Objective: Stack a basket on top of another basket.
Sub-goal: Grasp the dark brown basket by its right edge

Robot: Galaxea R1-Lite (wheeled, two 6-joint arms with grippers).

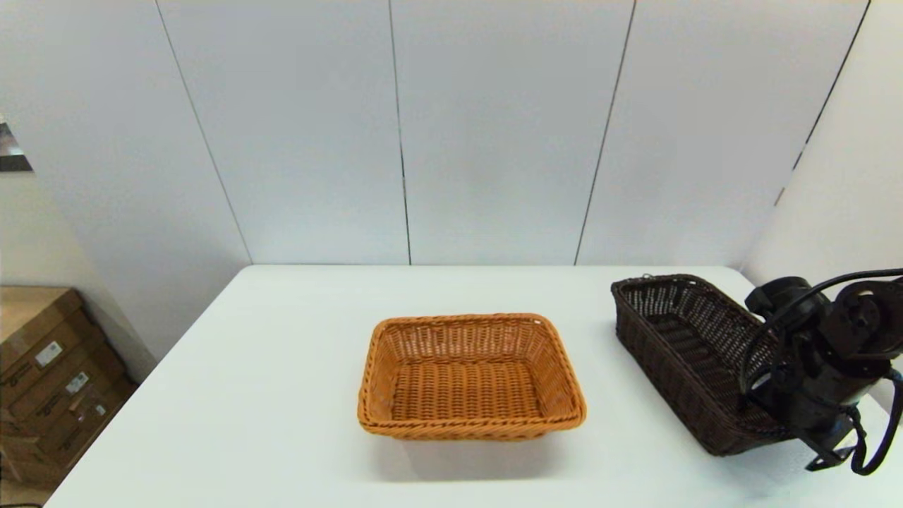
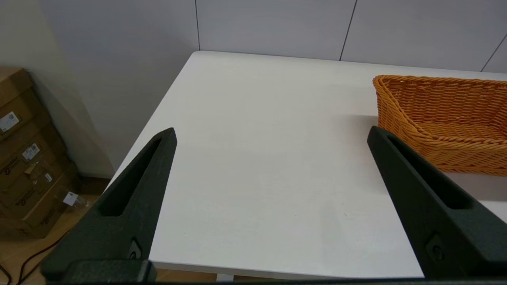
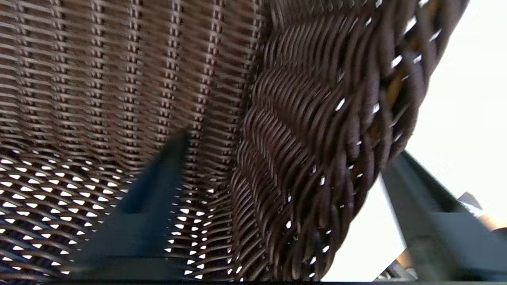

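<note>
The orange-tan basket's sides point(image 1: 552, 372) widen toward its empty opening. I expect the dark brown basket point(image 1: 677, 365) to go only partway down when I stack it inside.
The dark brown basket point(image 1: 659, 349) stands at the table's right side, seen close up as dark weave point(image 3: 317, 118) in the right wrist view. My right gripper point(image 1: 769, 395) point(image 3: 283, 152) is open and straddles its near end wall, one finger inside the basket and one outside against the braided rim. The orange-tan basket point(image 1: 467, 425) point(image 2: 435, 118) sits upright and empty in the middle of the table. My left gripper point(image 2: 271, 132) is open with nothing in it. It hovers over the table's near left part, left of the orange-tan basket, and is out of the head view.
The white table point(image 1: 282, 395) ends at white wall panels point(image 1: 494, 141) behind and to the right. Cardboard boxes point(image 1: 49, 367) point(image 2: 23, 158) stand on the floor beyond the table's left edge.
</note>
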